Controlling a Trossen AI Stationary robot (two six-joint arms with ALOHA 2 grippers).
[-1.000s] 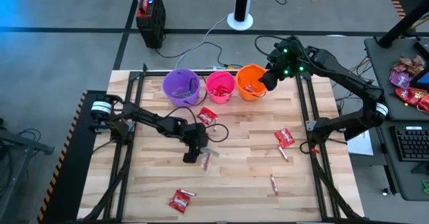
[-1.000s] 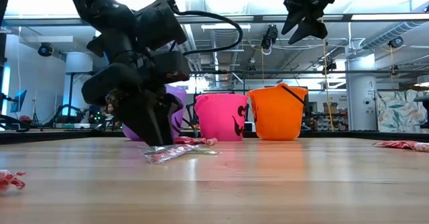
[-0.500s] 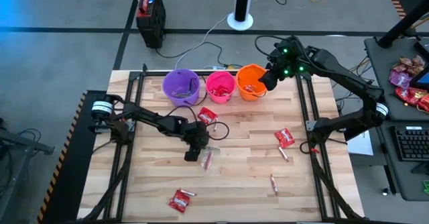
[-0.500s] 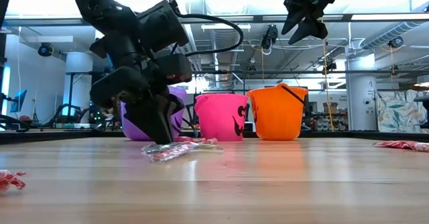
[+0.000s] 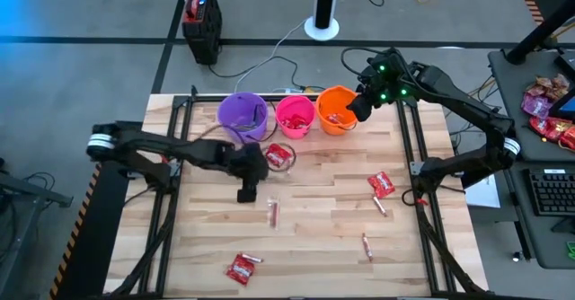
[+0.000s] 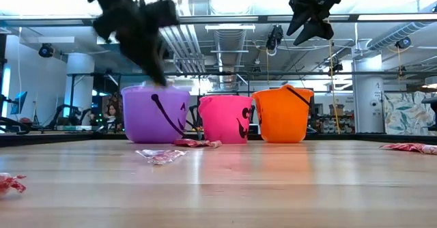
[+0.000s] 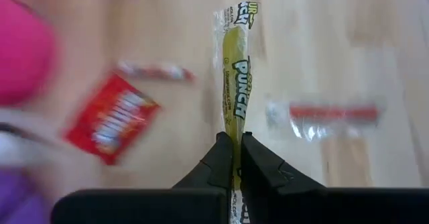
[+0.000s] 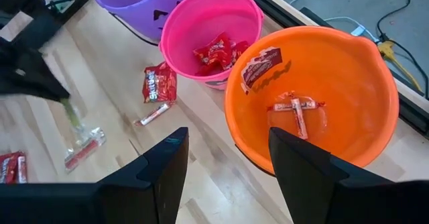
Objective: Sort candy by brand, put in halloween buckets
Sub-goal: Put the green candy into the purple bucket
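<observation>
My left gripper has the greenish stick point(image 7: 236, 76) hanging clear of the wood. The purple bucket's opening point(image 5: 242, 111) is open, so I should continue over that bucket and release there.
A purple bucket point(image 5: 243, 116), a pink bucket point(image 5: 295, 114) and an orange bucket point(image 5: 337, 110) stand in a row at the table's far edge. My left gripper point(image 5: 247, 192) hangs above the table's middle, in front of the purple bucket, shut on a thin greenish stick point(image 7: 234, 70). A pink-white stick point(image 5: 273, 213) lies on the wood just near of it, and a red packet point(image 5: 278, 154) lies by the pink bucket. My right gripper point(image 8: 228, 177) hovers open over the orange bucket point(image 8: 315, 96), holding nothing. My left gripper pinches the greenish stick near one end point(image 7: 234, 127) between its two fingers point(image 7: 218, 158). The fingers point down and the stick runs on beyond them, along their line. It hangs below the fingertips point(image 8: 72, 117), lifted clear of the table.
More candy lies on the table's right half: a red packet point(image 5: 381, 184) with a stick point(image 5: 381, 207) beside it, and another stick point(image 5: 367, 244). A red packet point(image 5: 241, 267) lies near the front edge. The pink and orange buckets hold some candy.
My left gripper has shut on the greenish stick on the table and risen well above the wood, shifting a little toward the left and far edges. The greenish stick has come up with it; the pink-white stick has stayed lying on the table.
</observation>
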